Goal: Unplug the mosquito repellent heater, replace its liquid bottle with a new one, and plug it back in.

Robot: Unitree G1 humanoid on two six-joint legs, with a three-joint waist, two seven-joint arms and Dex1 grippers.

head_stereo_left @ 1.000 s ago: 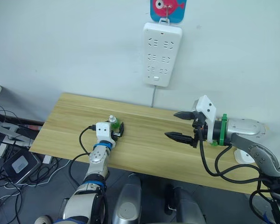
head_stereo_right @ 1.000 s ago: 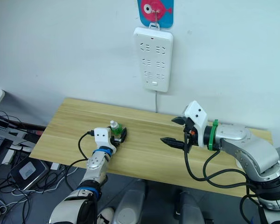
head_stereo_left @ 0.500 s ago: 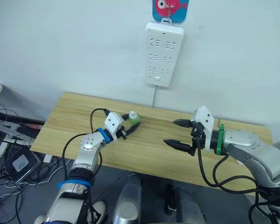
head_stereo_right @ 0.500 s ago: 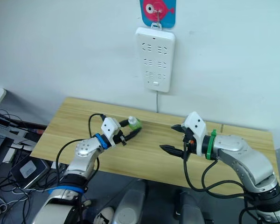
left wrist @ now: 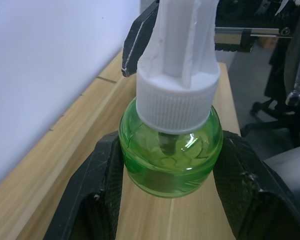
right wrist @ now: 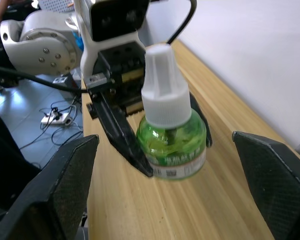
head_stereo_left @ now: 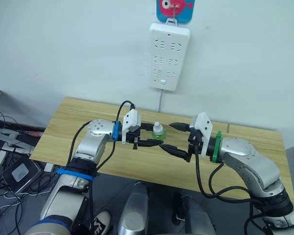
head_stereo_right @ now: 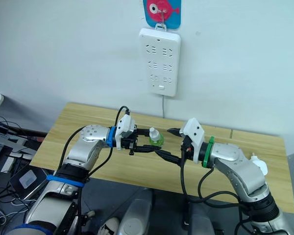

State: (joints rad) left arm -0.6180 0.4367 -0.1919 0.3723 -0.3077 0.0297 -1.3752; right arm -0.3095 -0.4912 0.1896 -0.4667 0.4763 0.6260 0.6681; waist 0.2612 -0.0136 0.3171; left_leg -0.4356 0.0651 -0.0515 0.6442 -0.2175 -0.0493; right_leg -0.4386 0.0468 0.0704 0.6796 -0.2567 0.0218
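Observation:
A dark stem [right wrist: 170,135] shows through the green bottle under the tall white cap [right wrist: 165,90], so I should expect a wick to be hidden inside the cap.
The new one [head_stereo_left: 158,132], a squat green bottle with a white screw cap [left wrist: 177,90], is held upright above the middle of the wooden table [head_stereo_left: 73,117]. My left gripper [head_stereo_left: 156,140] is shut on its green body. My right gripper [head_stereo_left: 167,136] stands open just to the bottle's right, its fingertips [right wrist: 65,185] on either side of the bottle without touching. A small white rounded thing [head_stereo_right: 259,165] on the table behind my right forearm looks like the mosquito repellent heater, mostly hidden. Its new liquid bottle is in my left gripper.
A long white power strip [head_stereo_left: 169,56] hangs on the wall above the table with nothing plugged in, its cord dropping behind the table. Cables and gear lie on the floor to the left [head_stereo_left: 14,166].
My left arm has lifted the capped bottle from the table's left part and carried it right to the middle. My right gripper has moved left to meet it, still open.

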